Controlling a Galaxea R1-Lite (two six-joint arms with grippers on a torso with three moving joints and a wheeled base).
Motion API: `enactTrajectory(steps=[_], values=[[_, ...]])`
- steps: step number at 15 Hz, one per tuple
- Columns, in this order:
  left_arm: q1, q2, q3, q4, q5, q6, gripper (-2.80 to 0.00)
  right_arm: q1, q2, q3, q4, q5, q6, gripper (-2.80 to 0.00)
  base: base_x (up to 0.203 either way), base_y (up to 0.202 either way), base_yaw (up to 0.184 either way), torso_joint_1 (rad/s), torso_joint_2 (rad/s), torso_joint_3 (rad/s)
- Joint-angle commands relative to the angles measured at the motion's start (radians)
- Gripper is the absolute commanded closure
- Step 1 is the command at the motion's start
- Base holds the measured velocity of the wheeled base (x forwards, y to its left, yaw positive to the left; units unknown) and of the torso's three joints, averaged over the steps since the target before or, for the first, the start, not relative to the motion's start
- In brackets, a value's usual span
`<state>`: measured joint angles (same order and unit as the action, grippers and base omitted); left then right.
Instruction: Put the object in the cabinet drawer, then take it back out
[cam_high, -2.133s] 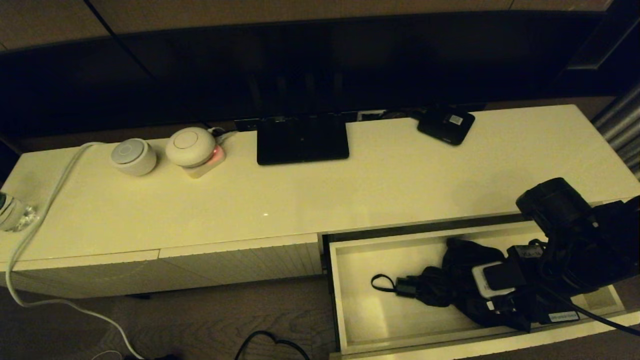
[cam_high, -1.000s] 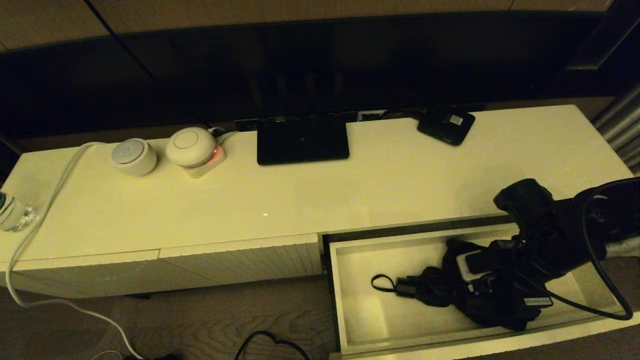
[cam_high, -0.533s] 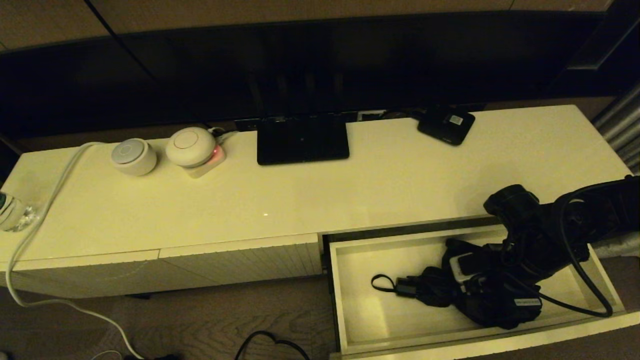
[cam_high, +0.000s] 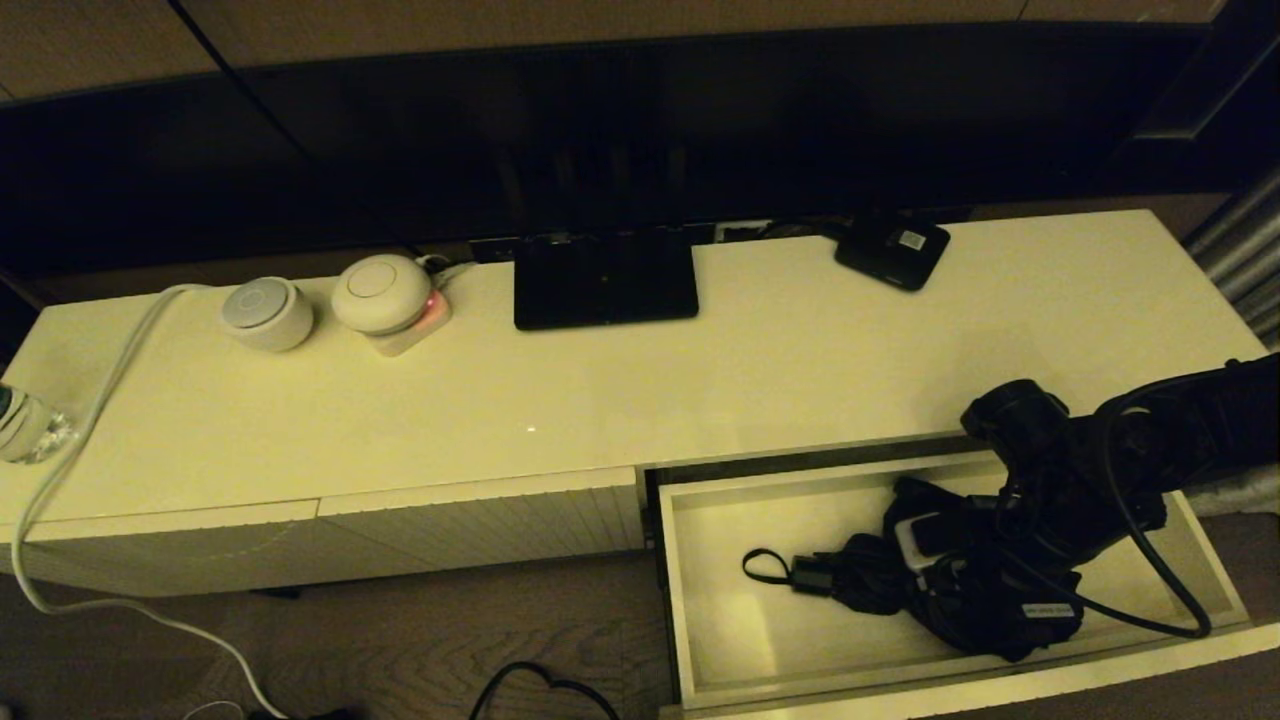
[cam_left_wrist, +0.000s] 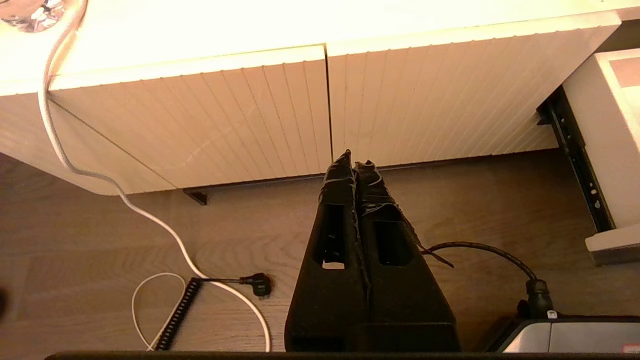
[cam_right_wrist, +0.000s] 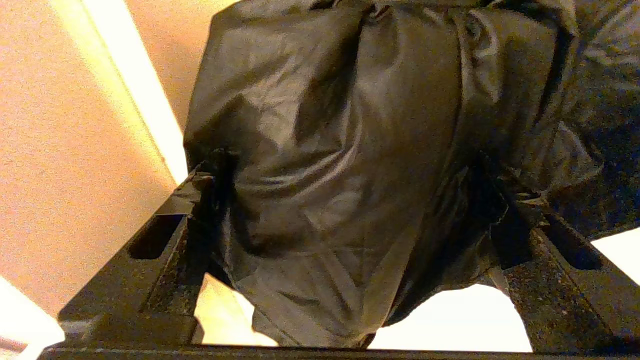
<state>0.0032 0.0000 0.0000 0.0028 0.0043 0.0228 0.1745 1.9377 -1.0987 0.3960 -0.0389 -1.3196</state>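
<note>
I expect the bunchy canopy (cam_right_wrist: 342, 156) to let its loose flaps (cam_right_wrist: 585, 159) hang out beside the grip when I lift, because it lies wrinkled and spreads past my right gripper's fingers.
The cabinet drawer (cam_high: 668, 600) is pulled out at the lower right, and its pale inside shows. The object, a black compact umbrella (cam_high: 868, 582), lies in it with its handle (cam_high: 812, 576) and wrist loop (cam_high: 760, 565) pointing left. My right gripper (cam_high: 975, 590) is down inside the drawer over the bunchy canopy. In the right wrist view the canopy (cam_right_wrist: 340, 150) fills the gap of the open right gripper (cam_right_wrist: 357, 200), one finger on each side of the fabric. My left gripper (cam_left_wrist: 356, 161) is shut and empty, low in front of the ribbed cabinet fronts, above the floor.
On the cabinet top stand a flat black stand (cam_high: 605, 280), a small black box with a white label (cam_high: 892, 250), and two round white devices (cam_high: 267, 312) (cam_high: 382, 290). A white cable (cam_high: 60, 470) runs down the left side. A black cable (cam_high: 540, 680) lies on the floor.
My right arm has moved down in the drawer, over the umbrella's canopy. Its jaws have stayed wide. The umbrella has not moved.
</note>
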Motion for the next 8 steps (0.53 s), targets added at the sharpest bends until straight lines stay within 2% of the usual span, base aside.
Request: enactTrajectory(steps=[1,8], values=[[0.000,0.000,0.003,0.000,0.000,0.000,0.00,0.000,0.001,0.008,-0.003,-0.001,-0.007,0.00,0.000,0.000,0.000,0.000,0.00,0.000],[0.000,0.000,0.003,0.000,0.000,0.000,0.00,0.002,-0.025,0.037,-0.037,-0.001,-0.007,0.00,0.000,0.000,0.000,0.000,0.00,0.000]])
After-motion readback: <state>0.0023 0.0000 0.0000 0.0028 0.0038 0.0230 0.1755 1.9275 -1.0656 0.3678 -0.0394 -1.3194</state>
